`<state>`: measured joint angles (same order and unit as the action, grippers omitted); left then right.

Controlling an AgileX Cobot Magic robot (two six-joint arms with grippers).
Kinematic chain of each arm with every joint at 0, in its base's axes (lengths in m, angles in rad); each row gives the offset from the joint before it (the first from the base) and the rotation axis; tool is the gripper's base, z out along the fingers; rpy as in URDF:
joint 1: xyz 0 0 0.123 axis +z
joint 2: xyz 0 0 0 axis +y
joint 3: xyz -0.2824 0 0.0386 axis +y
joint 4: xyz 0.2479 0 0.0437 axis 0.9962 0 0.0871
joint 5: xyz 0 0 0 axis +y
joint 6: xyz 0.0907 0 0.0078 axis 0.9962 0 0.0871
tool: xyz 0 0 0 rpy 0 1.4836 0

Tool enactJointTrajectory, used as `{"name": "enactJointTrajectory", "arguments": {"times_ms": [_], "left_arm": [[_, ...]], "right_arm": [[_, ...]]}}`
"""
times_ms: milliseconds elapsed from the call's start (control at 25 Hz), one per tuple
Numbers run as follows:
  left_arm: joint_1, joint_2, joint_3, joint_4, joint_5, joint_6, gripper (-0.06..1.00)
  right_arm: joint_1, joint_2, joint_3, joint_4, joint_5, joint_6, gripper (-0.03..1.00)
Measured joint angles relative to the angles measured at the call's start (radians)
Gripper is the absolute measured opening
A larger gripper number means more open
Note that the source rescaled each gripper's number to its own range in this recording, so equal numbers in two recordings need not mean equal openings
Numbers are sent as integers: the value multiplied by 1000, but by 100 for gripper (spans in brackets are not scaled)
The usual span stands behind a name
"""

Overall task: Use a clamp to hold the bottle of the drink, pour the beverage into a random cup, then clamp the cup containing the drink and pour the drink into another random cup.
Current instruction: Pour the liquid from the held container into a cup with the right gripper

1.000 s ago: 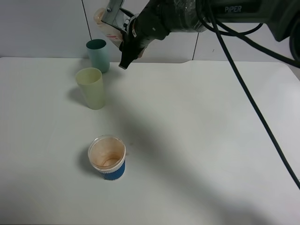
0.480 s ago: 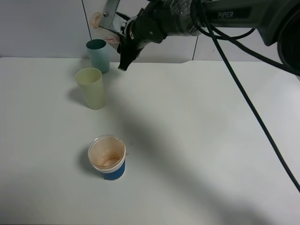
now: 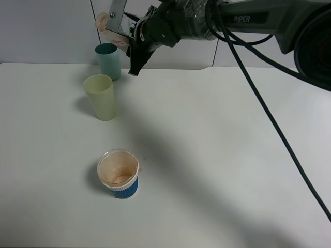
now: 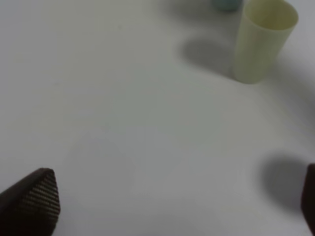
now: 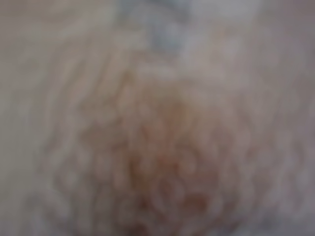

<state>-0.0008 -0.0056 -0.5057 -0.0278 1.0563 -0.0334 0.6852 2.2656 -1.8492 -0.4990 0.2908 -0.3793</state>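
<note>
The clear cup's opening [image 3: 101, 22] points up at a slant, high beyond the yellow cup. My right gripper should bring the clear cup down and tilt the clear cup's opening down over the yellow cup's opening [image 3: 98, 83].
My right gripper [image 3: 125, 37] reaches across to the far left and is shut on the clear cup of drink. It holds the clear cup tilted in the air above the teal cup [image 3: 108, 60], with the clear cup's mouth pointing left. The clear cup fills the right wrist view [image 5: 157, 147] as a pinkish-brown blur. A pale yellow cup [image 3: 101, 96] stands in front of the teal cup. A blue-sleeved paper cup [image 3: 118, 173] with a brownish inside stands nearer the front. My left gripper [image 4: 172, 204] is open and empty over bare table, with the yellow cup [image 4: 263, 39] ahead of it.
The white table [image 3: 217, 155] meets a white wall along its far edge, just behind the teal cup. The right arm and its black cables [image 3: 258, 88] hang over the table's far right part.
My right gripper has moved a little up and to the left with the clear cup, and the clear cup's mouth has swung further left. The cups on the table have not moved.
</note>
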Motion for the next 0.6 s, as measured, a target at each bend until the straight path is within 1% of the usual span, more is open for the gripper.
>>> {"name": "enactJointTrajectory", "arguments": {"times_ms": [160,360,520,600], "left_arm": [[0,0,0,0,0,0,98],[0,0,0,0,0,0,98],[0,0,0,0,0,0,98],[0,0,0,0,0,0,98]], "right_arm": [[8,0,0,0,-11,-28,3],[25,0,0,-9,-11,-35,3],[54,0,0,-11,-10,-94,3],[61,0,0,-11,12,-120,3]]}}
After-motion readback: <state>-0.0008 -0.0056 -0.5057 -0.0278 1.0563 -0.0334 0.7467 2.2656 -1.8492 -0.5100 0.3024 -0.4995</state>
